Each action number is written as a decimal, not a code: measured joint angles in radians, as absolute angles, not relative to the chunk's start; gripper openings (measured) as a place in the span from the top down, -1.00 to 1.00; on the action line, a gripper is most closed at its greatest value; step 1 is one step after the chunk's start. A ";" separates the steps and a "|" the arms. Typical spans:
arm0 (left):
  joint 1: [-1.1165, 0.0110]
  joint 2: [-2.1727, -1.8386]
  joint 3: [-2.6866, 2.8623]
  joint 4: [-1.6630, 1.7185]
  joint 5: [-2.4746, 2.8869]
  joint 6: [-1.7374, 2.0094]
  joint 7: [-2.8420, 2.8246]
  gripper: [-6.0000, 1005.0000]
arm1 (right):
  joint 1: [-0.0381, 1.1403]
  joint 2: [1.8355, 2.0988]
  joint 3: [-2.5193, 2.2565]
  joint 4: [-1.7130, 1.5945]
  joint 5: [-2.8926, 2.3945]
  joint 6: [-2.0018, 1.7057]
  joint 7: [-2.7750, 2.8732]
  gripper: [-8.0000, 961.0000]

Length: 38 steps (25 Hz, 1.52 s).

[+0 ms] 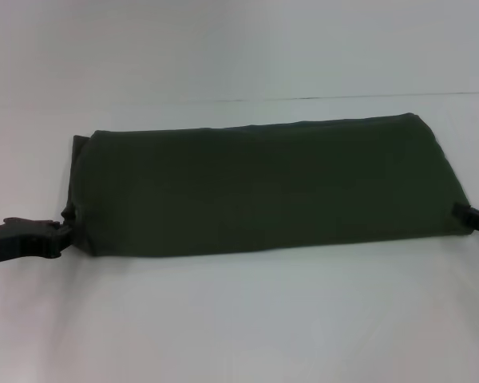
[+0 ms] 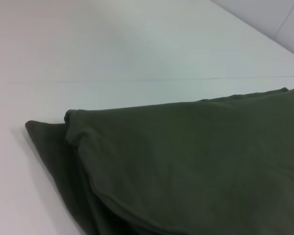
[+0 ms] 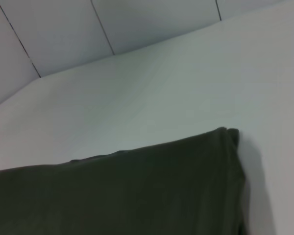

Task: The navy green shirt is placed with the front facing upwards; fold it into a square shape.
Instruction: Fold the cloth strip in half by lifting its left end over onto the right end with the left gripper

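The navy green shirt's near edge (image 1: 359,244) slopes away toward my right gripper. My right gripper should therefore pull the shirt's near corner (image 1: 465,230) closer to make the shirt level before folding.
The navy green shirt (image 1: 263,187) lies on the white table (image 1: 239,319) as a long dark olive band running left to right. No lettering or label shows. My left gripper (image 1: 62,231) is at the band's near left corner, where the cloth bunches toward it, and is shut on the cloth. My right gripper (image 1: 461,212) is at the near right corner and is still open, and the shirt's right edge slants out to it. The left wrist view shows the shirt's (image 2: 196,166) layered folded end close up. The right wrist view shows its (image 3: 137,191) other end.
Bare white table surface (image 1: 239,64) surrounds the shirt in front and behind. A thin seam line (image 1: 319,98) runs across the table behind the shirt. Wall panels (image 3: 63,29) stand beyond the table in the right wrist view.
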State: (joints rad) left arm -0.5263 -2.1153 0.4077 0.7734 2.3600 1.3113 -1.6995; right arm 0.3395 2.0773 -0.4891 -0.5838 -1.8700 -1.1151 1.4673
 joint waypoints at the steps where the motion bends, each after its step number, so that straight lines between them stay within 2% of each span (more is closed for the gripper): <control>1: -0.527 -2.115 0.408 0.774 2.360 1.313 -1.700 0.88 | 0.340 2.080 -0.490 -0.581 -1.870 -1.112 1.467 -0.80; 20: -0.532 -2.115 0.408 0.785 2.350 1.322 -1.699 0.88 | 0.374 2.086 -0.506 -0.531 -1.911 -1.048 1.471 -0.52; 25: -0.532 -2.115 0.410 0.781 2.350 1.322 -1.688 0.88 | 0.381 2.086 -0.506 -0.531 -1.911 -1.045 1.469 -0.02; 31: -0.532 -2.115 0.421 0.778 2.350 1.322 -1.686 0.87 | 0.382 2.086 -0.514 -0.533 -1.911 -1.045 1.468 0.49; 38: -0.524 -2.115 0.419 0.781 2.353 1.334 -1.667 0.87 | 0.376 2.086 -0.516 -0.537 -1.911 -1.052 1.465 0.75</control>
State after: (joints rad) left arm -0.5244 -2.1147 0.4191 0.7810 2.3527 1.3336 -1.6666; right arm 0.3760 2.0862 -0.5159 -0.5369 -1.9113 -1.0516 1.4648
